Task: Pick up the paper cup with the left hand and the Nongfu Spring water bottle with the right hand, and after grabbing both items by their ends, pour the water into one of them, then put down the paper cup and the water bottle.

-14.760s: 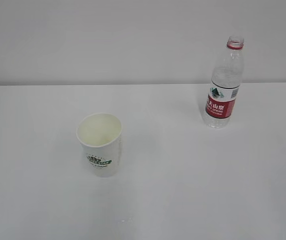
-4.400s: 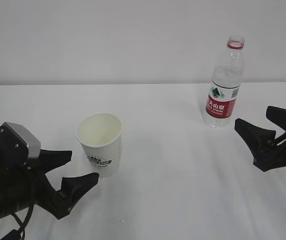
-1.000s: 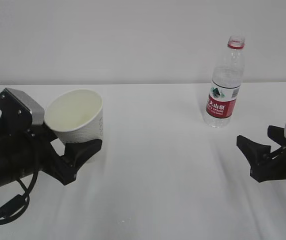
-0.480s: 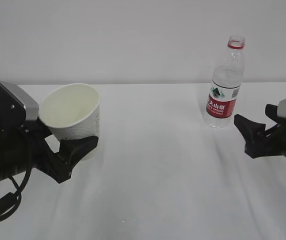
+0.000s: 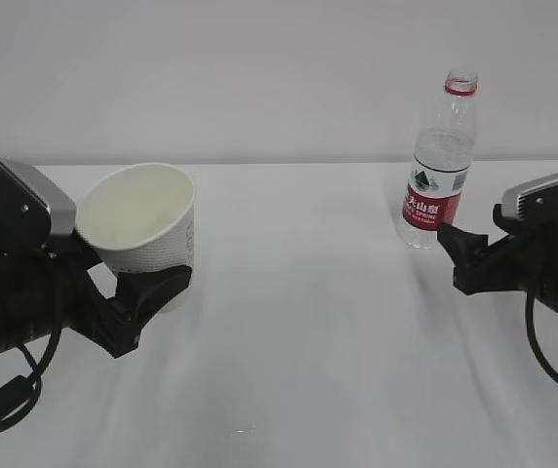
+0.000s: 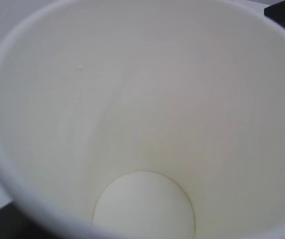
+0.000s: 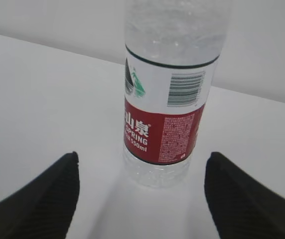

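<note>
The bottle's opening is uncapped (image 5: 462, 76) above a red ring, so water should flow out in a thin stream when I tip the Nongfu Spring water bottle (image 5: 439, 161).
My left gripper (image 5: 131, 281) is shut on the base of the white paper cup (image 5: 144, 226) and holds it off the table, with its mouth tilted up and to the left. In the left wrist view the cup's cream inside (image 6: 142, 124) fills the frame, looks dry, and hides the jaws. The Nongfu Spring water bottle (image 5: 442, 166) stands upright and uncapped at the back right. My right gripper (image 5: 458, 255) is open just right of its base, not touching. In the right wrist view the bottle (image 7: 167, 99) stands ahead of the open right gripper (image 7: 142, 157). I cannot make out the water.
A white table (image 5: 298, 341) runs under both arms and meets a plain grey wall (image 5: 259, 78) at the back. A black cable (image 5: 11, 400) hangs below the left arm near the front left.
My right gripper has moved left, close to the bottle's base. The left gripper lifted the cup slightly, then stayed still.
</note>
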Controlling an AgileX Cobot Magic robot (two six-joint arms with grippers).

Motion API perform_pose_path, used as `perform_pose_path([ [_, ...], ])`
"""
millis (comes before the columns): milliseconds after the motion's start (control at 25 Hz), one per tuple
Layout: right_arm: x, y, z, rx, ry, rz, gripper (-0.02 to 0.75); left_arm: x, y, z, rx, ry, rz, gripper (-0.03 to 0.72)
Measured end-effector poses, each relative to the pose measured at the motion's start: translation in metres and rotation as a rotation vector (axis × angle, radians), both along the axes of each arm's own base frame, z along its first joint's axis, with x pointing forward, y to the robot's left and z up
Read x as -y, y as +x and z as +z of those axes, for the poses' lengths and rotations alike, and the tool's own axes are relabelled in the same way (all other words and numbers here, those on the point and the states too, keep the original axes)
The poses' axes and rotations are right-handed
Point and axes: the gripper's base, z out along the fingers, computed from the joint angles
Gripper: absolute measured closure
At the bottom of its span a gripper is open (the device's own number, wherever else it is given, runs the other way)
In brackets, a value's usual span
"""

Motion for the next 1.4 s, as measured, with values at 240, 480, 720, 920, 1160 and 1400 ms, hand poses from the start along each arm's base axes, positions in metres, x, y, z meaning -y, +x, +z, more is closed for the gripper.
perform_pose_path([
  [240,-0.001,0.015,-0.016,-0.015,0.001,0.001,0.148,-0.001,0.000,-0.002,-0.020,0.019,0.004,0.110],
  [480,-0.002,0.028,-0.029,-0.024,0.002,-0.001,0.148,-0.001,-0.001,-0.004,-0.031,0.030,0.007,0.110],
  [720,-0.003,0.040,-0.037,-0.022,0.001,-0.002,0.147,-0.001,-0.001,-0.004,-0.031,0.030,0.007,0.111],
  [920,-0.005,0.054,-0.043,-0.005,0.001,-0.002,0.147,-0.001,-0.001,-0.004,-0.031,0.030,0.006,0.111],
  [1160,-0.006,0.068,-0.053,-0.002,0.001,-0.004,0.147,-0.001,-0.001,-0.004,-0.031,0.031,0.005,0.112],
  [1400,-0.006,0.080,-0.054,0.017,0.022,-0.014,0.147,-0.001,-0.001,-0.004,-0.031,0.031,0.005,0.112],
])
